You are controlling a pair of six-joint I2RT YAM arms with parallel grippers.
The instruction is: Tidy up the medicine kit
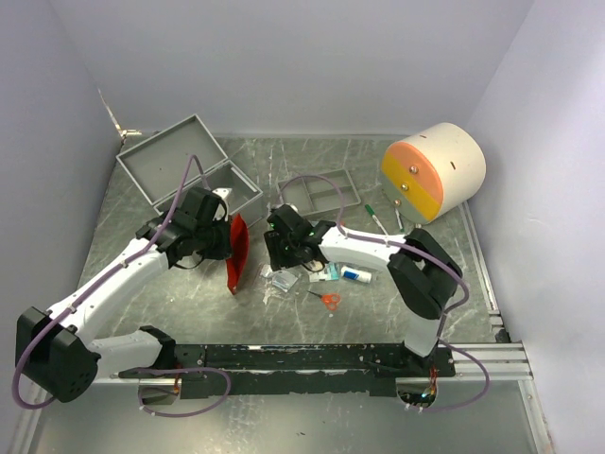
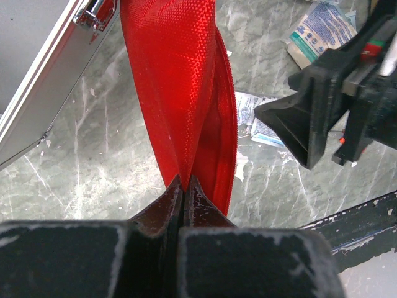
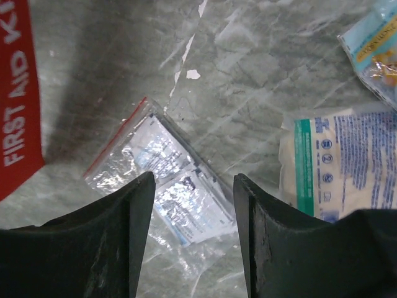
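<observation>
The clear zip bag (image 3: 166,180) is slanted below my right gripper, so I should turn that gripper square to it and pinch the end (image 3: 201,249) opposite the red seal.
The medicine kit (image 1: 175,156) is a grey metal case standing open at the back left; its latched edge (image 2: 43,81) shows in the left wrist view. My left gripper (image 1: 223,242) (image 2: 185,181) is shut on the edge of the red first aid pouch (image 1: 236,253) (image 2: 180,93), which hangs upright with its zip side gaping. My right gripper (image 1: 284,257) (image 3: 193,186) is open, jaws well apart, just above a clear zip bag of small packets (image 3: 177,198) (image 1: 281,281) that lies flat on the table. The pouch's lettering (image 3: 17,99) sits to that bag's left.
A shallow grey divided tray (image 1: 321,194) lies behind the right gripper. A cream and orange drum (image 1: 435,170) stands at the back right. Loose items lie nearby: a green-striped gauze pack (image 3: 335,164), a white tube (image 1: 356,275), orange scissors (image 1: 329,300), a green-capped pen (image 1: 375,218).
</observation>
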